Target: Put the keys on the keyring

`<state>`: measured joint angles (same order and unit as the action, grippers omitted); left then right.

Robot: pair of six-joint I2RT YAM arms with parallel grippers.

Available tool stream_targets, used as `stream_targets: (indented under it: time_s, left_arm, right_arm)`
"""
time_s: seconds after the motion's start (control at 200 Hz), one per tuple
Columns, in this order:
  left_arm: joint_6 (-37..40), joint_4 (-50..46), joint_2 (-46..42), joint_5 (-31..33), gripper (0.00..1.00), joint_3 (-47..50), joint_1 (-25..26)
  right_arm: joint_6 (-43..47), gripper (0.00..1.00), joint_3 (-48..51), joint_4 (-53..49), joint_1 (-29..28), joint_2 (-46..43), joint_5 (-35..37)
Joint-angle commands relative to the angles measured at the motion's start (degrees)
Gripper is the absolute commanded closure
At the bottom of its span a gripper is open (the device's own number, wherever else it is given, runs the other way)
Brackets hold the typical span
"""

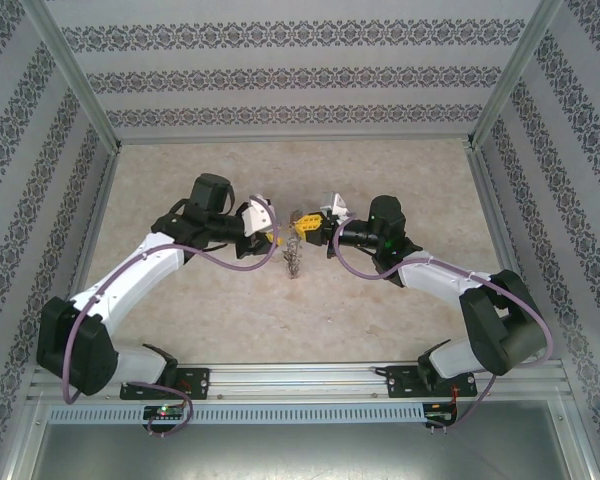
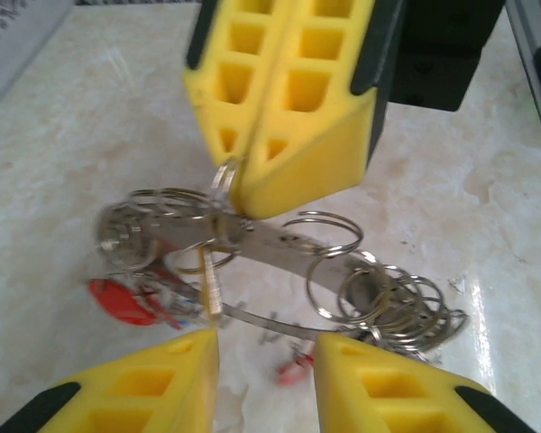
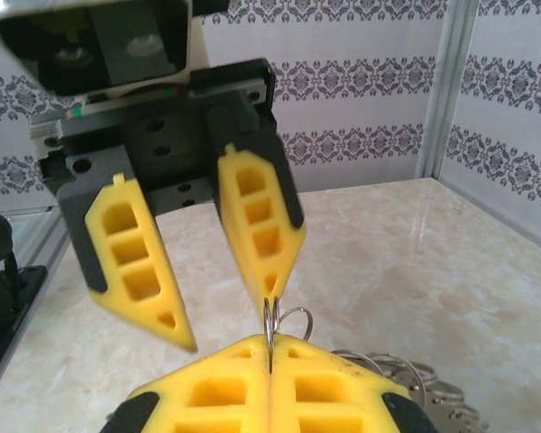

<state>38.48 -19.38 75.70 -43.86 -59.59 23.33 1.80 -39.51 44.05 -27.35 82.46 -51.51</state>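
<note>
My right gripper is holding the small wire ring that carries the whole bunch of metal rings. My left gripper should close on that ring before my right gripper opens.
The keyring, a flat grey metal band strung with several wire rings, hangs between the two grippers above the table; from above it is a small dangling bunch. My right gripper is shut on a small wire ring of that bunch, and in the left wrist view it comes in from the top. My left gripper faces it, open, with nothing between its fingers. A wire ring, seen edge-on, hangs down by the tip of its left finger. A red tag dangles at the left.
Both arms meet over the middle of the marble-patterned table. Patterned walls and metal posts enclose it on three sides. A metal rail with the arm bases runs along the near edge.
</note>
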Motion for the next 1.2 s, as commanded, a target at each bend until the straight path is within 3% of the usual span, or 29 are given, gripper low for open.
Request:
stream_targets:
  time_s: [0.0,0.13,0.255,0.535,0.834,1.194]
  left_arm:
    - [-2.06,7.84,-4.34,-0.15,0.62,3.35,-1.23]
    - [-2.29,9.47,-4.73,0.41,0.56,4.38,-1.38]
    - [0.80,2.93,-1.59,-5.30,0.53,0.30,-1.40]
    - [3.99,-1.92,-0.29,-7.47,0.54,-1.87,-1.30]
    - [4.53,-4.55,0.20,-9.16,0.62,-1.36,-1.27]
    - [5.42,-5.47,1.43,-9.71,0.88,-1.34,-1.26]
  right_arm:
    - [0.48,1.00,-0.56,2.43,0.20,-0.42,-4.14]
    - [1.83,1.00,-1.35,1.04,0.02,-0.13,-6.22]
    - [4.11,1.00,-1.99,-0.86,-0.98,0.11,-6.73]
    - [4.49,1.00,-3.66,-0.41,-2.79,2.01,-7.63]
    - [3.41,1.00,-4.70,-0.11,-2.60,1.90,-8.76]
    - [1.97,1.00,-4.70,1.21,-2.53,1.48,-8.20]
